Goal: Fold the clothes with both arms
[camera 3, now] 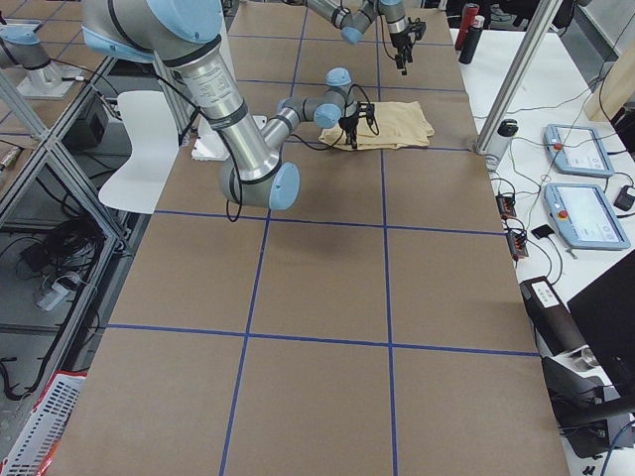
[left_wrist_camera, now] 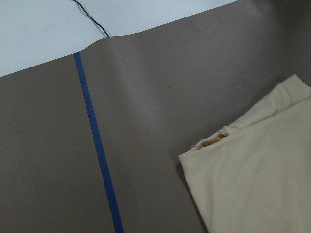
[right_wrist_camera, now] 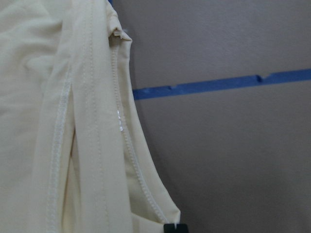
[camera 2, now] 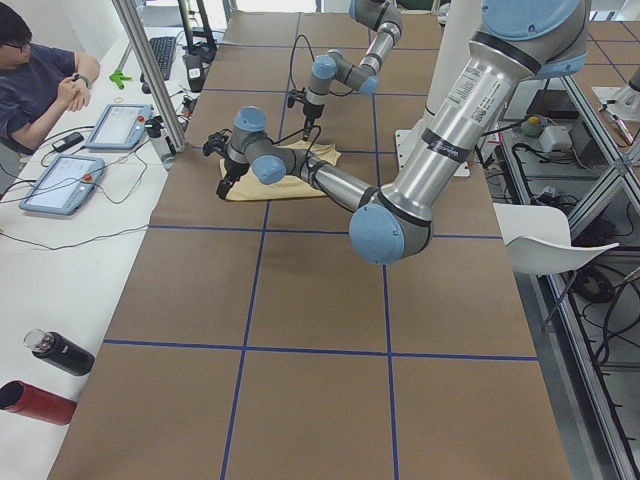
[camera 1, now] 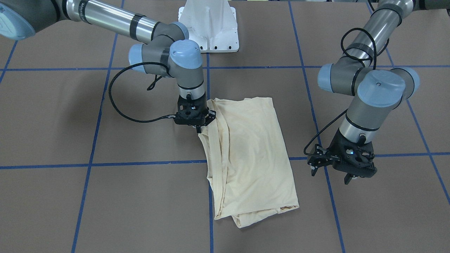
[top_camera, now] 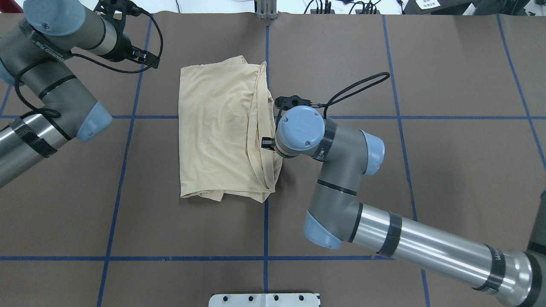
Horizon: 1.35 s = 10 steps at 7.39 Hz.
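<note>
My gripper will drag the T-shirt along still folded when it pulls, because the T-shirt's layers lie flat together and a flap sticks out at the T-shirt's far edge.
The pale cream-yellow T-shirt lies folded into a long rectangle near the table's middle, plain side up, with no print showing. My right gripper points down at the shirt's long hemmed edge on the robot's right. Its fingertips are shut, and the fabric is drawn up to a point between them. My left gripper hangs open above bare table, clear of the shirt's other long side. The left wrist view shows only one shirt corner and no fingers.
The brown table cover carries a grid of blue tape lines. The white pedestal base stands behind the shirt. A person sits at a side table with tablets and bottles, beside a metal post.
</note>
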Each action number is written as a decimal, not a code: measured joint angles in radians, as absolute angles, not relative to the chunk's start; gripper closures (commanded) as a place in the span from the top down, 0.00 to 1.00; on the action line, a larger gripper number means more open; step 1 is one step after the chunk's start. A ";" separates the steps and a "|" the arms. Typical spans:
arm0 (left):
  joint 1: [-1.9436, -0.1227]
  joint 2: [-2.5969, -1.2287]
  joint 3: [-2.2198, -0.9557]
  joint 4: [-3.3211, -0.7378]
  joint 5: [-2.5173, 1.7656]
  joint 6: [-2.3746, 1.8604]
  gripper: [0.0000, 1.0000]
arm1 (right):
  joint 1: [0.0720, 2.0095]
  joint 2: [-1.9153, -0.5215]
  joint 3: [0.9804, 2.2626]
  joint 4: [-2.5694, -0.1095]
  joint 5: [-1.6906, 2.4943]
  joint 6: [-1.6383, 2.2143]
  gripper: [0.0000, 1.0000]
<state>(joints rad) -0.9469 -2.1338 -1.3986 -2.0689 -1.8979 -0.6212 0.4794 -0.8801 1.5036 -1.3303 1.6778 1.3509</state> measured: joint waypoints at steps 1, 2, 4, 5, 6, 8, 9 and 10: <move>-0.947 -2.134 -1.399 -2.069 -1.898 -0.622 1.00 | 0.474 -0.946 1.572 -1.331 1.680 1.343 0.42; -0.947 -2.134 -1.399 -2.068 -1.898 -0.622 1.00 | 0.465 -0.995 1.625 -1.332 1.680 1.337 0.98; -0.947 -2.134 -1.399 -2.068 -1.898 -0.623 1.00 | 0.447 -0.969 1.655 -1.401 1.670 1.332 0.99; -0.947 -2.134 -1.399 -2.068 -1.899 -0.623 1.00 | 0.443 -0.895 1.627 -1.473 1.667 1.333 0.97; -0.946 -2.134 -1.399 -2.068 -1.899 -0.623 1.00 | 0.436 -0.814 1.566 -1.522 1.661 1.338 0.85; -0.946 -2.133 -1.399 -2.068 -1.899 -0.621 1.00 | 0.411 -0.714 1.446 -1.550 1.617 1.341 0.48; -0.946 -2.133 -1.399 -2.068 -1.899 -0.621 1.00 | 0.405 -0.700 1.424 -1.554 1.605 1.335 0.37; -0.946 -2.133 -1.399 -2.068 -1.899 -0.621 1.00 | 0.403 -0.698 1.415 -1.556 1.601 1.330 0.28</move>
